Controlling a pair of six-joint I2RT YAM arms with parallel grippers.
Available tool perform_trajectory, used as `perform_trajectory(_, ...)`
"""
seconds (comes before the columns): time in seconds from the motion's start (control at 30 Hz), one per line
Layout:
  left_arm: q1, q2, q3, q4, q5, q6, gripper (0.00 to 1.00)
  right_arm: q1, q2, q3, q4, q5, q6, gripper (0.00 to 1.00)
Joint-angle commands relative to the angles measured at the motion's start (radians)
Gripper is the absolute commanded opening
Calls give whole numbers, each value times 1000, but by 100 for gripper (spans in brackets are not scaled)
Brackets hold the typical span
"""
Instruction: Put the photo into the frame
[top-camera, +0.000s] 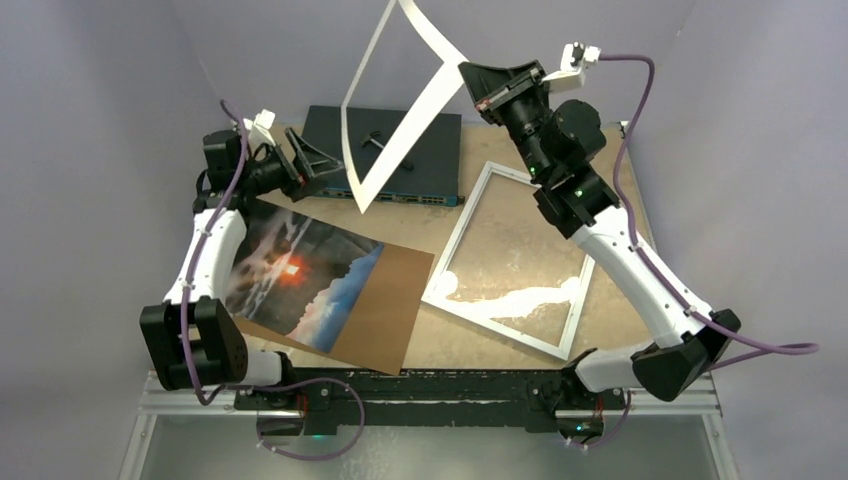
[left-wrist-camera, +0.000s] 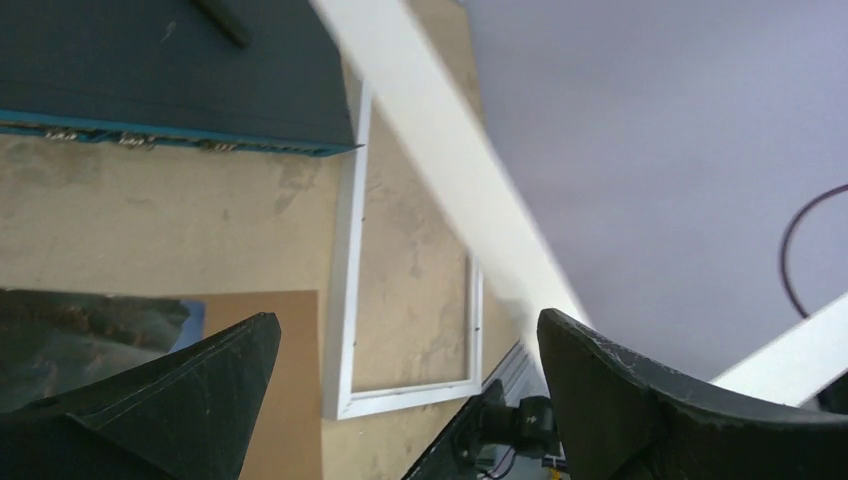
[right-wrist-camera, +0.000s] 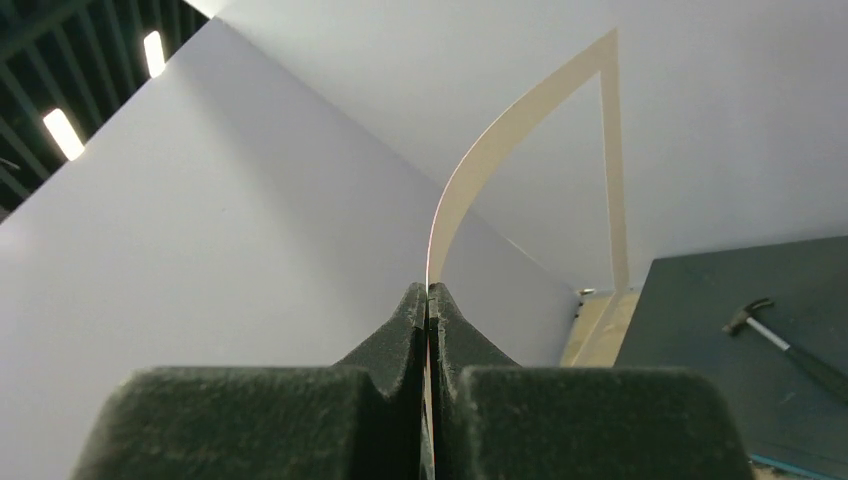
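The mat sheet's loose side (top-camera: 346, 118) slants past my left gripper. So next my left gripper moves back and clamps that loose side while my right gripper lowers the mat sheet.
The photo (top-camera: 300, 272), a dark cloudy print with an orange glow, lies on the brown backing board (top-camera: 385, 300) at the left; a corner of it shows in the left wrist view (left-wrist-camera: 90, 340). The white frame (top-camera: 478, 287) with its glass lies flat at the centre right, also in the left wrist view (left-wrist-camera: 345, 290). My right gripper (top-camera: 466, 78) is shut on the white mat sheet (top-camera: 400, 130) and holds it high in the air, bowed; the right wrist view shows it edge-on (right-wrist-camera: 470, 170). My left gripper (top-camera: 322, 165) is open and empty, above the photo's far edge.
A dark flat network switch box (top-camera: 385, 150) lies at the back of the table, with a small hammer (right-wrist-camera: 780, 335) on it. The hanging mat reaches down in front of the box. Lilac walls enclose the table on three sides.
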Motion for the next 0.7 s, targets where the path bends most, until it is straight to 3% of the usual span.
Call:
perform_trajectory(0.0, -1, -90, -1, 258, 13, -275, 100, -2, -27, -72, 127, 34, 129, 0)
perform_trajectory(0.1, 1, -113, -52, 385, 10, -382, 100, -2, -37, -130, 156, 28, 194, 0)
perform_trajectory(0.23, 0, -122, -112, 420, 13, -398, 100, -2, -56, -200, 196, 42, 247, 0)
perform_trajectory(0.4, 0, -144, -147, 326, 20, -326, 100, -2, -79, -201, 189, 91, 235, 0)
perform_trajectory(0.67, 27, -179, -51, 187, -9, -238, 100, -2, -86, -178, 162, 115, 204, 0)
